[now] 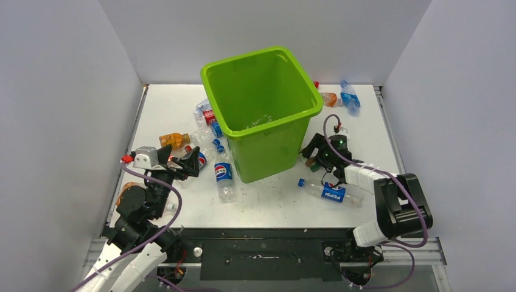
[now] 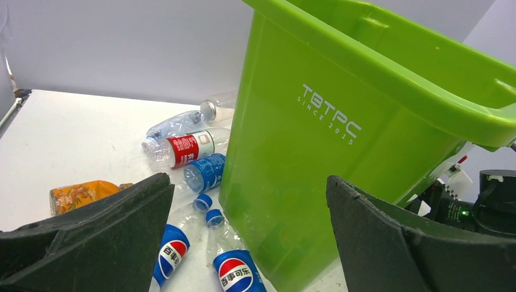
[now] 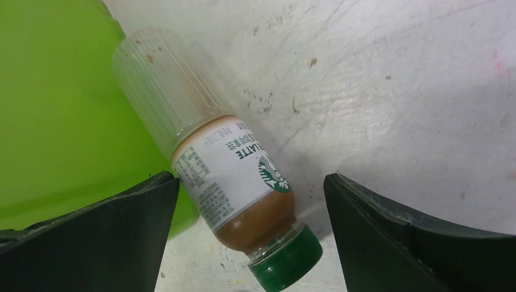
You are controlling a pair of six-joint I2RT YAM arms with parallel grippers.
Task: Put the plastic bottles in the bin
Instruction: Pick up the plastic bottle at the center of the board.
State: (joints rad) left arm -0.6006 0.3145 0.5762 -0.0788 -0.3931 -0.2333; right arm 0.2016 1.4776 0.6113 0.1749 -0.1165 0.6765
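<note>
The latte bottle is leaning against the bin's side [image 3: 145,135]. My right gripper should pull it clear and line up with it before closing around its white label [image 3: 233,170].
The lime-green bin [image 1: 268,146] stands upright mid-table. My right gripper [image 1: 314,156] is low at the bin's right foot, open. Between its fingers lies a latte bottle [image 3: 226,176] with a white label and green cap, resting against the bin wall [image 3: 55,109]; neither finger visibly presses it. My left gripper [image 1: 190,163] hangs open left of the bin, holding nothing. Ahead of it lie two Pepsi bottles [image 2: 238,274] [image 2: 170,249], a red-label bottle [image 2: 188,148], a blue-label one [image 2: 205,172] and an orange one [image 2: 79,194]. One more Pepsi bottle [image 1: 326,193] lies near the right arm.
An orange bottle [image 1: 330,97] and a blue-label bottle [image 1: 350,96] lie at the back right behind the bin. Another orange bottle [image 1: 128,190] sits by the left arm at the table's left edge. Grey walls enclose the table on three sides.
</note>
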